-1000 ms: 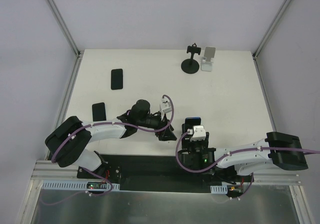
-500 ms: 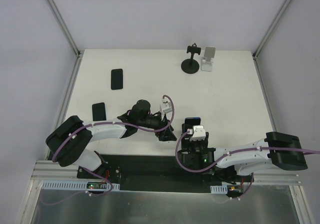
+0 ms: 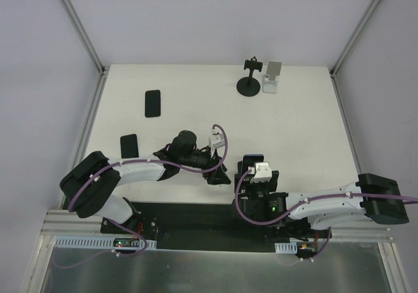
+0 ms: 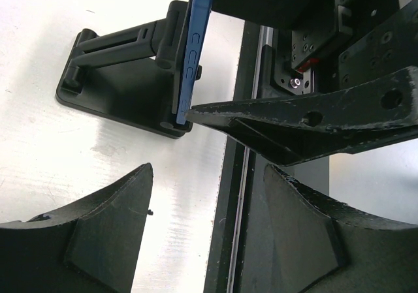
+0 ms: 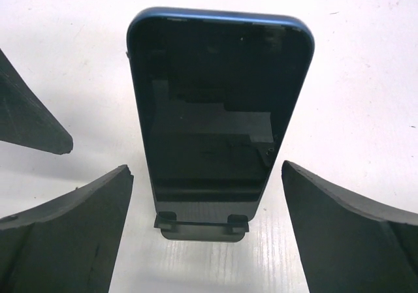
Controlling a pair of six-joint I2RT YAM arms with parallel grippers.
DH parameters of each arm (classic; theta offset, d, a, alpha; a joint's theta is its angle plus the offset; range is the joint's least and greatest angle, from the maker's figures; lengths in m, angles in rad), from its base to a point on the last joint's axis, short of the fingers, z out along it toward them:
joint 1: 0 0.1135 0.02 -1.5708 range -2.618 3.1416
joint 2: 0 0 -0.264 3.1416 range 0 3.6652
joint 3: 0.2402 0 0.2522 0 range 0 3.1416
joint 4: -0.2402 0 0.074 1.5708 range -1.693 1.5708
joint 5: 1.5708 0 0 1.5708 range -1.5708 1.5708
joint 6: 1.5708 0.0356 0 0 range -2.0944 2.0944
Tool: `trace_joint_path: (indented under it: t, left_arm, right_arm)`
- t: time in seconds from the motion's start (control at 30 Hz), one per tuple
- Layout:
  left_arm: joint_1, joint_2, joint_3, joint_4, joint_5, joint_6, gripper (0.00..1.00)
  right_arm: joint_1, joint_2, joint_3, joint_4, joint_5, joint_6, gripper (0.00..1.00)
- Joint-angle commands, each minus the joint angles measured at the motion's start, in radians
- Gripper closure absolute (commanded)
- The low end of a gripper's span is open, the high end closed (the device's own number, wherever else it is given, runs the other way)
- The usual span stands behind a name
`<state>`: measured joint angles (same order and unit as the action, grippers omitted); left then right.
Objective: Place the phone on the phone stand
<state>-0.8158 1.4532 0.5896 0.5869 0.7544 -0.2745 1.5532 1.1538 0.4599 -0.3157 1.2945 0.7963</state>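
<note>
The phone is leaning on its stand (image 5: 210, 120), clear of the robot's open fingers, so the right gripper should keep going to the far black stand and close on its crossbar (image 3: 253, 65).
A blue-edged phone (image 3: 252, 156) with a dark screen leans upright on a small black phone stand (image 5: 201, 230), its lower edge behind the stand's two lips. It shows edge-on in the left wrist view (image 4: 192, 51) against the stand's arm (image 4: 124, 77). My right gripper (image 3: 252, 167) is open just in front of the phone, one finger on each side of it, touching nothing (image 5: 206, 172). My left gripper (image 3: 219, 174) is open and empty just left of the stand (image 4: 208, 175).
Two black phones (image 3: 152, 103) (image 3: 128, 145) lie flat at the left. A black stand (image 3: 249, 77) and a white stand (image 3: 272, 77) are at the far edge. My two grippers are close together near the table's front edge.
My right gripper has opened wider and risen slightly, staying at the phone. The phone stays on the stand. The left arm has not moved.
</note>
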Motion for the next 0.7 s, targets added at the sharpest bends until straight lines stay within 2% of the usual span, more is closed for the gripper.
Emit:
trace_joint_path:
  t: [0.0,0.23,0.4,0.47,0.5,0.53,0.6,0.63,0.67]
  left_arm:
    - [0.014,-0.007,0.021,0.039,0.045,0.006,0.32]
    - [0.024,-0.037,-0.014,0.077,0.045,-0.005,0.28]
    - [0.046,-0.085,-0.037,0.111,0.004,-0.025,0.28]
    - [0.047,-0.105,-0.004,0.093,-0.023,-0.025,0.28]
    - [0.049,-0.111,0.019,0.056,-0.035,-0.022,0.28]
    - [0.05,-0.114,0.07,0.042,-0.08,-0.019,0.28]
    - [0.072,-0.12,0.125,0.015,-0.125,-0.015,0.28]
    - [0.084,-0.116,0.181,0.005,-0.148,-0.026,0.28]
    - [0.104,-0.108,0.209,0.005,-0.159,-0.038,0.28]
  right_arm:
    - [-0.004,-0.054,0.016,-0.026,0.032,-0.06,0.03]
    - [-0.004,-0.163,0.124,-0.201,0.06,-0.146,0.03]
    - [-0.025,-0.259,0.192,-0.229,0.065,-0.319,0.03]
    - [-0.094,-0.316,0.212,-0.224,-0.006,-0.37,0.03]
    - [-0.132,-0.336,0.224,-0.18,-0.047,-0.458,0.03]
    - [-0.221,-0.376,0.23,-0.149,-0.161,-0.507,0.03]
    - [-0.319,-0.408,0.24,-0.068,-0.289,-0.618,0.03]
    - [-0.419,-0.423,0.244,-0.044,-0.401,-0.644,0.03]
    - [-0.465,-0.424,0.255,-0.027,-0.446,-0.667,0.03]
